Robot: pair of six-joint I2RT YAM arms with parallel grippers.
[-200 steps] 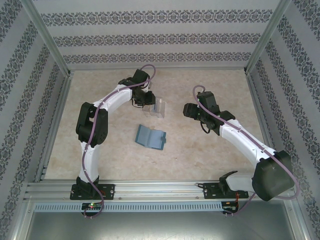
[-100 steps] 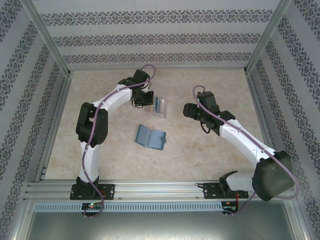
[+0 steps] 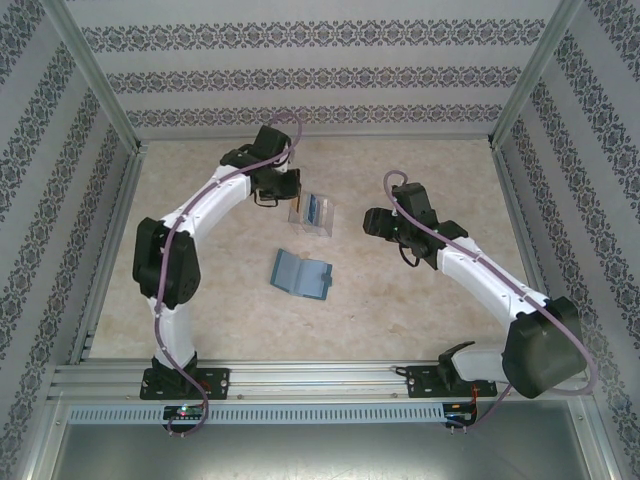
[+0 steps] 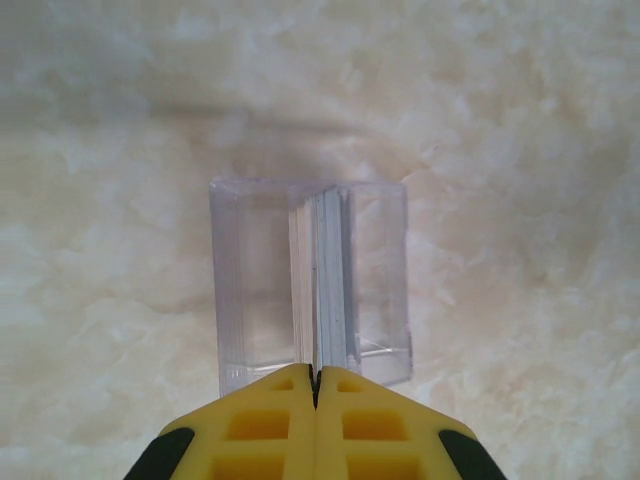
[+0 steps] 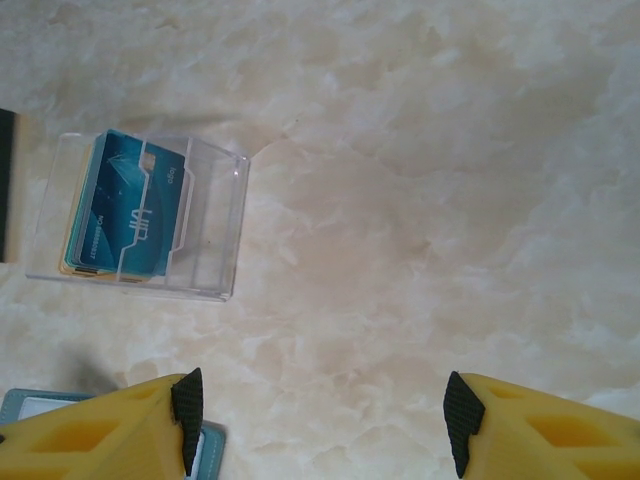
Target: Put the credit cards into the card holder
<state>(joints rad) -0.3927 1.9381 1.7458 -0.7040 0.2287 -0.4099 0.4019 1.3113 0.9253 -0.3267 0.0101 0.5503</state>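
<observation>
My left gripper has the orange-tan card (image 5: pixel 12 186) clear of the blue card and my right gripper's fingers open (image 5: pixel 323 425), so it should keep going toward them and let go once they close.
The clear card holder (image 3: pixel 312 213) stands on the table toward the back, in the middle. A blue credit card (image 5: pixel 130 205) stands inside it, with an orange-tan card's edge (image 5: pixel 67 262) showing behind. In the left wrist view both cards (image 4: pixel 325 280) appear edge-on in the holder (image 4: pixel 250 290). My left gripper (image 3: pixel 283 192) sits just left of the holder, and its jaws (image 4: pixel 316 376) are shut on another orange-tan card, clear of the blue one. My right gripper (image 3: pixel 375 225) hovers to the right of the holder, open and empty (image 5: pixel 320 420).
A blue-grey folding wallet (image 3: pixel 302 274) lies open on the table in front of the holder, and its corner (image 5: pixel 205 445) shows beside my right gripper's left finger. Patterned walls and metal posts enclose the marble-look tabletop (image 3: pixel 420 300).
My left gripper closed and rose, moving only slightly sideways. The blue card now shows inside the holder. The right arm stayed still.
</observation>
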